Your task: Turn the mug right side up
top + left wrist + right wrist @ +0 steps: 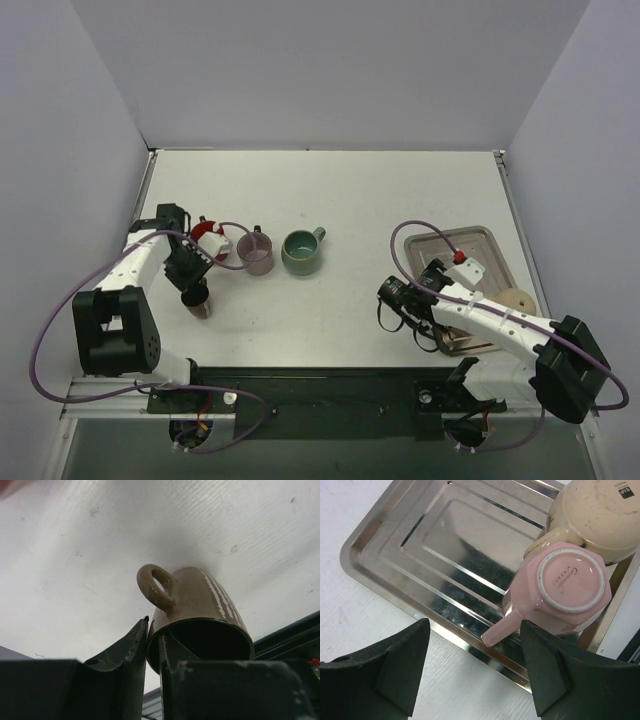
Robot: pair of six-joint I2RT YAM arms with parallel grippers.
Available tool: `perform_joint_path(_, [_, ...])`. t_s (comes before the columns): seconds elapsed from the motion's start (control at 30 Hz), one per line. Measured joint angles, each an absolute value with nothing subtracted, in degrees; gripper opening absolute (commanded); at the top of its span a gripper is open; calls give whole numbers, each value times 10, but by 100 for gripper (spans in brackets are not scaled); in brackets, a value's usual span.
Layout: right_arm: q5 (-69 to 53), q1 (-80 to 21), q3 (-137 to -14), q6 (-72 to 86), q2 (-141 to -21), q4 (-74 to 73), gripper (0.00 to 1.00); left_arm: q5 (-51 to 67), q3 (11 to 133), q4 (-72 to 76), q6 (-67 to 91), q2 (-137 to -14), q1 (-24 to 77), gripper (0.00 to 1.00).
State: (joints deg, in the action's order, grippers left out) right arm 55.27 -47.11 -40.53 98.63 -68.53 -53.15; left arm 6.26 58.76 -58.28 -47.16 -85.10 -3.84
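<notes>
The pink mug (570, 582) is upside down in the tray, a long way from my left gripper. My right gripper should pick it up by the mug's handle (503, 628) and hand it over.
My left gripper (193, 288) is shut on the rim of a brown mug (199, 305) at the table's left front. In the left wrist view one finger is inside the brown mug (210, 600) and one outside, next to its handle. Its dark mouth faces the camera and its base is toward the table. My right gripper (474, 625) is open and empty over the near edge of a steel tray (420, 545). A pink mug (570, 582) stands upside down in that tray, handle pointing between my fingers.
A red-and-white mug (210, 235), a mauve mug (255, 252) and a green mug (302, 250) stand upright in a row right of the left gripper. A cream mug (597, 515) lies against the pink one at the tray's (480, 245) edge.
</notes>
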Motion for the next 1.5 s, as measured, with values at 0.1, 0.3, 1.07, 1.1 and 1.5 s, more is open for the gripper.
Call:
perform_joint_path(0.1, [548, -468, -403, 1000, -710, -530, 67, 79, 587, -567, -474, -851, -39, 35])
perform_joint_path(0.3, [503, -468, -404, 1018, -763, -523, 68, 93, 587, -557, -486, -850, -38, 52])
perform_joint_path(1.07, [523, -422, -448, 1051, -926, -529, 64, 150, 642, -622, -492, -755, -36, 57])
perform_joint_path(1.1, [521, -420, -452, 1050, -927, -531, 64, 153, 645, -626, -492, -755, -35, 57])
perform_joint_path(1.5, [462, -397, -503, 1103, -978, -581, 52, 196, 667, -636, -500, -725, -31, 57])
